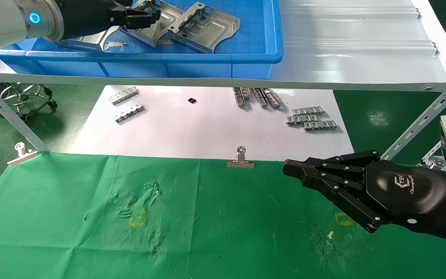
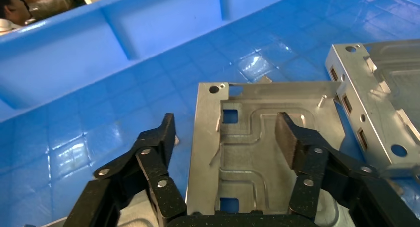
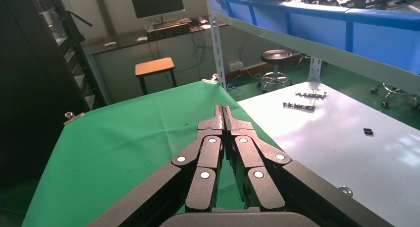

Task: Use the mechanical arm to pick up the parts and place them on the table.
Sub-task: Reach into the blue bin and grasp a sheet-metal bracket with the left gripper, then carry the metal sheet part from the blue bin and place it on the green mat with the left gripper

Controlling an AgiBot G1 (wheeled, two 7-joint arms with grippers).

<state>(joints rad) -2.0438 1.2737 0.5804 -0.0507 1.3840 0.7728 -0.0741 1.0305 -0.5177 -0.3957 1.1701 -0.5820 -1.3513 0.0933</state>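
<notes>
A grey strip (image 1: 165, 42) shows from under the middle plate (image 1: 155, 32), so the robot should expect more strips to be hidden there when it lifts the middle plate.
Several silver stamped plates lie in the blue bin (image 1: 207, 58) on the shelf: one at the right (image 1: 203, 27), one in the middle (image 1: 151, 23), one at the left (image 1: 87, 40). My left gripper (image 1: 145, 15) is inside the bin, open, right over the middle plate. In the left wrist view the left gripper (image 2: 227, 125) straddles that plate's (image 2: 247, 147) folded edge, one finger (image 2: 161, 138) outside it and the other (image 2: 292, 138) over its embossed face. A second plate (image 2: 381, 103) lies beside it. My right gripper (image 1: 290, 168) is shut and empty above the green table (image 1: 207, 224).
The white shelf (image 1: 354, 50) overhangs a white sheet (image 1: 207, 128) with ribbed silver strips (image 1: 310, 120). Binder clips (image 1: 241, 159) (image 1: 21, 153) sit at the cloth's far edge. A yellow square mark (image 1: 138, 219) lies on the wrinkled cloth. A shelf brace (image 1: 420, 120) stands near my right hand.
</notes>
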